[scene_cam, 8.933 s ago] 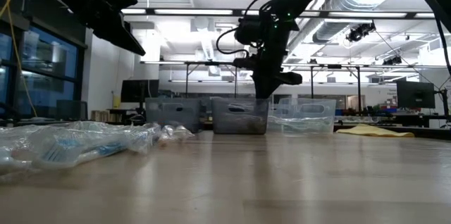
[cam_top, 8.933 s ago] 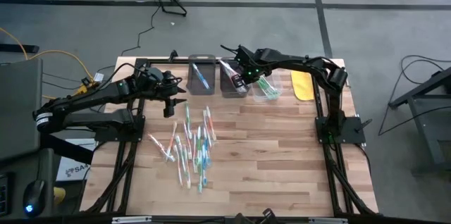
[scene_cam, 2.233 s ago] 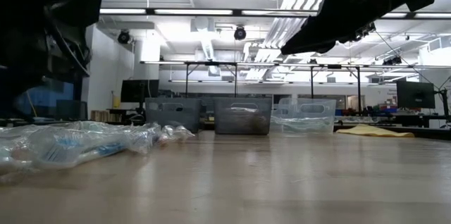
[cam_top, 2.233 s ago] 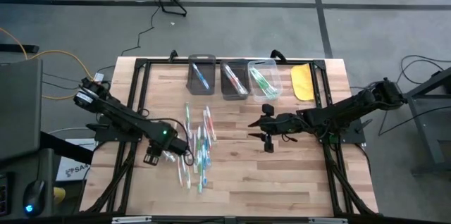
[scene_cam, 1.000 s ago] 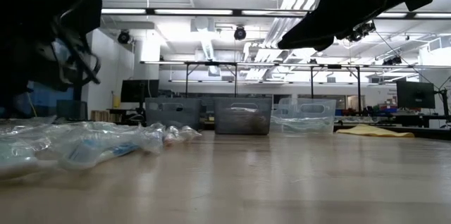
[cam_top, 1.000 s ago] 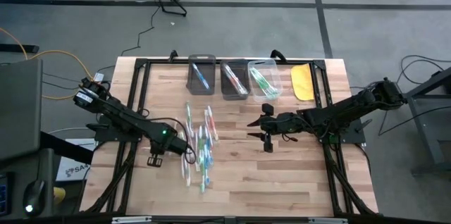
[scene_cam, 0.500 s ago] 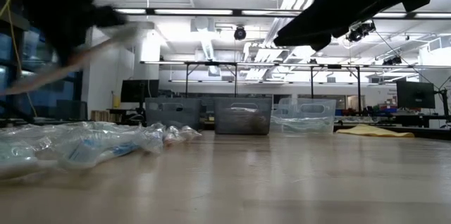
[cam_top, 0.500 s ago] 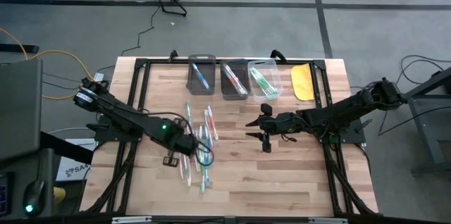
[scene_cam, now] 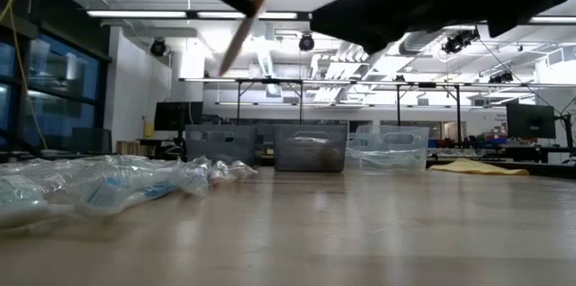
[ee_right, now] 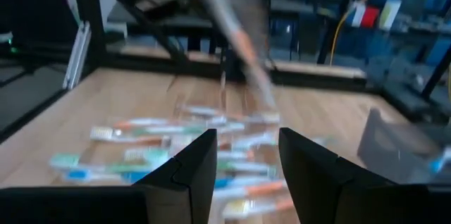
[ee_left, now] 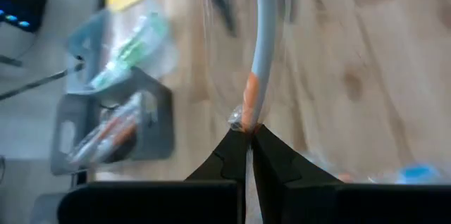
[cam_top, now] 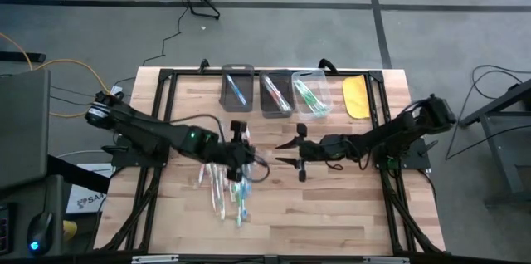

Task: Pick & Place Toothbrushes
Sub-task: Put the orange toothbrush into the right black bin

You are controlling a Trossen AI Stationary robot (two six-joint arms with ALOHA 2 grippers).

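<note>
I should keep holding the toothbrush with my left gripper until my right gripper closes, then let go, because the toothbrush's free length sticks out toward my open right gripper.
Several wrapped toothbrushes lie in a loose pile left of the table's middle; in the low view the pile shows at the left. My left gripper hangs above the pile's right side, shut on one toothbrush with a white and orange handle, which also shows slanted in the low view. My right gripper stands open just right of it, fingers pointing at the pile, with nothing between them. My left gripper pinches the toothbrush near its middle between its two shut fingertips, through the clear wrapper. The fingers slant down and toward the table's right. The brush lies across them, sticking out to both sides, lifted clear of the table and the pile.
Three bins stand in a row at the far edge: a grey one, a second grey one and a clear one, each with toothbrushes inside. A yellow flat object lies right of them. Bare wood covers the near and right table.
My left gripper has risen from the pile and swung toward the table's right, tipping up from pointing down, with one toothbrush lifted clear. The pile has stayed on the table. My right gripper has moved a little toward the table's left, nearer my left gripper, and has stayed open.
</note>
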